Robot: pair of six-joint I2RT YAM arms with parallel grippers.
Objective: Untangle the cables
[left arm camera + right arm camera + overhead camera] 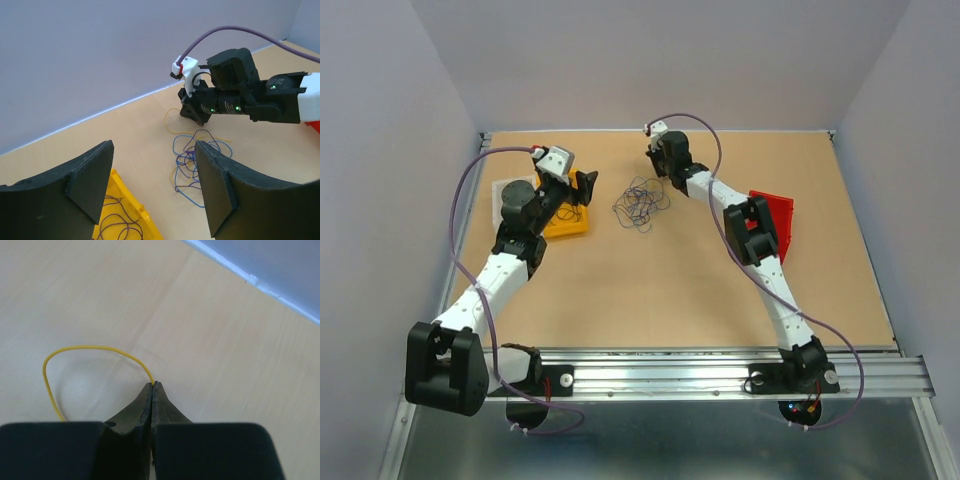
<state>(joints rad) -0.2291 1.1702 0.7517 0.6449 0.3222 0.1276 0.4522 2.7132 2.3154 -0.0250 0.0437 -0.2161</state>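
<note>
The yellow wire (175,132) keeps a rounded curve next to my right gripper. It will stay bent and stick out sideways when my left gripper carries it.
The cables (640,205) lie as a small tangle of thin blue, purple and yellow wires on the wooden table; they also show in the left wrist view (190,160). My right gripper (154,385) is shut on a yellow wire (80,347) that loops out to the left of its tips; in the top view it (658,178) sits at the tangle's far right edge. My left gripper (150,185) is open and empty, above the yellow tray (570,220), left of the tangle. A purple wire (117,217) lies in that tray.
A red tray (775,215) lies right of the right arm. A grey-white object (505,195) sits left of the yellow tray. Walls close in the table at the back and sides.
</note>
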